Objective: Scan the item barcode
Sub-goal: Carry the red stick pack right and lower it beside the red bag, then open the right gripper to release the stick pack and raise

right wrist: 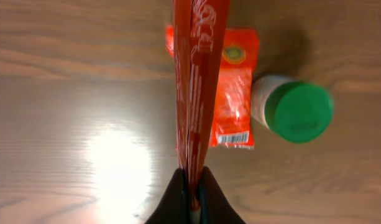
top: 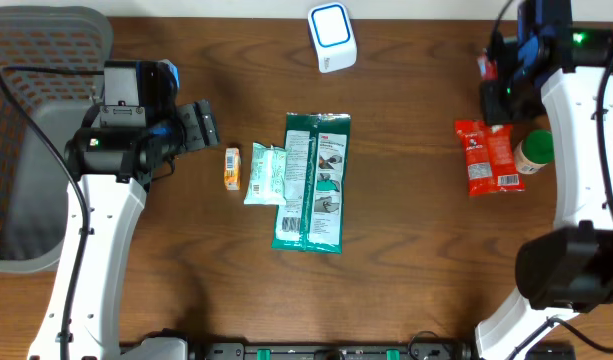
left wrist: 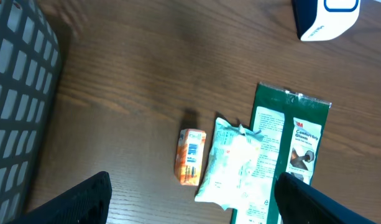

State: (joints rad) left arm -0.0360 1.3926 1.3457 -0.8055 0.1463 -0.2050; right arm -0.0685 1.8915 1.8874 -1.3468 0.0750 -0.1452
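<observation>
The thin red packet (right wrist: 201, 71) is over the second red packet (top: 488, 162) and clear of the green-lidded bottle, so the robot's right gripper should keep lowering it and let go there.
My right gripper (right wrist: 193, 186) is shut on the lower end of a thin red packet (right wrist: 199, 74), seen edge-on and held above the table. In the overhead view that gripper (top: 498, 68) is at the far right, with a sliver of the held red packet (top: 483, 66) showing. A white scanner with a blue ring (top: 332, 37) stands at the back centre, well left of it. My left gripper (top: 201, 128) is open with nothing in it; its black fingers (left wrist: 84, 199) frame a small orange box (left wrist: 190, 157).
A second red packet (top: 489, 157) and a green-lidded bottle (top: 534, 150) lie under the right arm. Mid-table are the orange box (top: 232, 168), a pale pouch (top: 266, 175) and a green flat package (top: 314, 180). A grey basket (top: 26, 150) fills the left edge.
</observation>
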